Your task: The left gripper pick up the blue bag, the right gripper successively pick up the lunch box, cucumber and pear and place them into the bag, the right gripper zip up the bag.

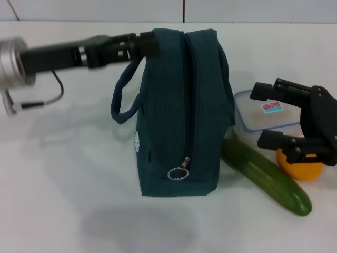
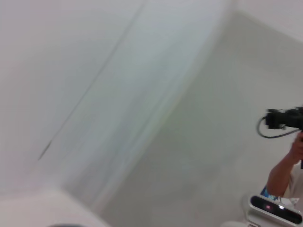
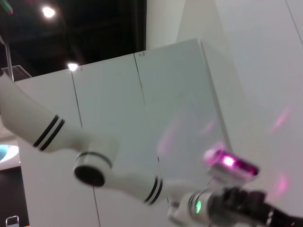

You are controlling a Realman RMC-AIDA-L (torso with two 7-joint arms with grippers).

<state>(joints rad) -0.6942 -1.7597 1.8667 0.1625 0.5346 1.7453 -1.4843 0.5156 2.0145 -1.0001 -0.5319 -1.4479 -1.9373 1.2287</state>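
Observation:
The blue bag's top corner (image 1: 164,35) is below my level left gripper, so I should pull back, tilt down and approach the bag's upper edge (image 1: 149,64) by the loop handle.
The blue bag (image 1: 176,113) stands on the white table, narrow side up, with its ring zipper pull (image 1: 179,172) low on the front. My left gripper (image 1: 146,44) reaches in from the left and is open above the bag's top left corner by the loop handle. My right gripper (image 1: 266,115) is open, its fingers spread above the lunch box (image 1: 251,117), which lies right of the bag. The cucumber (image 1: 266,176) lies slanted in front of the box, one end against the bag. The orange (image 1: 300,167) sits partly hidden under the right gripper. Neither wrist view shows any task object.
The table (image 1: 63,200) is white, with bare surface left of and in front of the bag. A wall runs along the table's back edge (image 1: 79,20). The left wrist view shows a wall and a person (image 2: 286,175) far off.

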